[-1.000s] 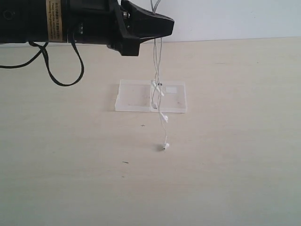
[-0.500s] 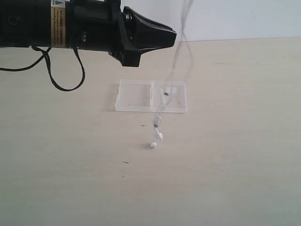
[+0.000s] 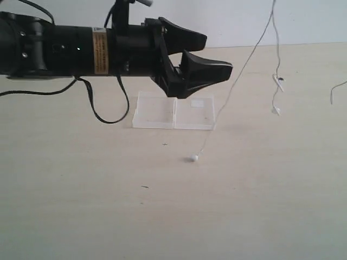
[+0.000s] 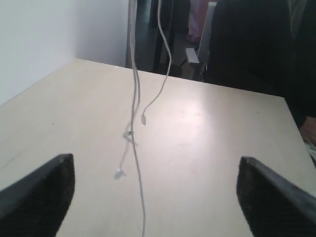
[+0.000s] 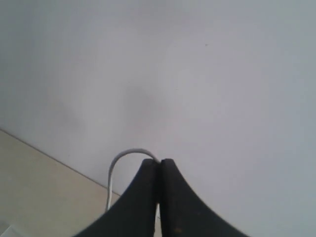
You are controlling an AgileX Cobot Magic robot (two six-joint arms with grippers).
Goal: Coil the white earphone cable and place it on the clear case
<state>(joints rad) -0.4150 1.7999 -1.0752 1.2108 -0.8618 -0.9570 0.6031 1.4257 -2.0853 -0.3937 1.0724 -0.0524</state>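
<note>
Next, my left gripper brings the hanging lengths (image 3: 245,64) together and takes them over, since the white earphone cable's strands (image 3: 277,54) dangle loose and apart from my right gripper.
The clear case (image 3: 155,111) lies flat on the table, a small white label (image 3: 198,103) on its right half. My left gripper (image 3: 219,53) hovers above the case's right half, open and empty. The white earphone cable (image 3: 242,68) hangs from above the frame. One strand slants down to an earbud (image 3: 194,157) on the table in front of the case. Another strand hangs free with an earbud (image 3: 276,110) to the right. In the left wrist view the cable (image 4: 134,98) dangles ahead of the open left gripper (image 4: 154,159). My right gripper (image 5: 159,163) is shut on the cable (image 5: 121,158), high up.
A thick black robot cable (image 3: 111,116) hangs in a loop under the left arm, clear of the table. A loose end of the white cable (image 3: 336,89) shows at the right edge. A white wall (image 3: 303,21) stands behind the table.
The hanging cable has swung right, away from over the case, one earbud trailing on the table. My left arm has reached further right, and its fingers now show spread apart.
</note>
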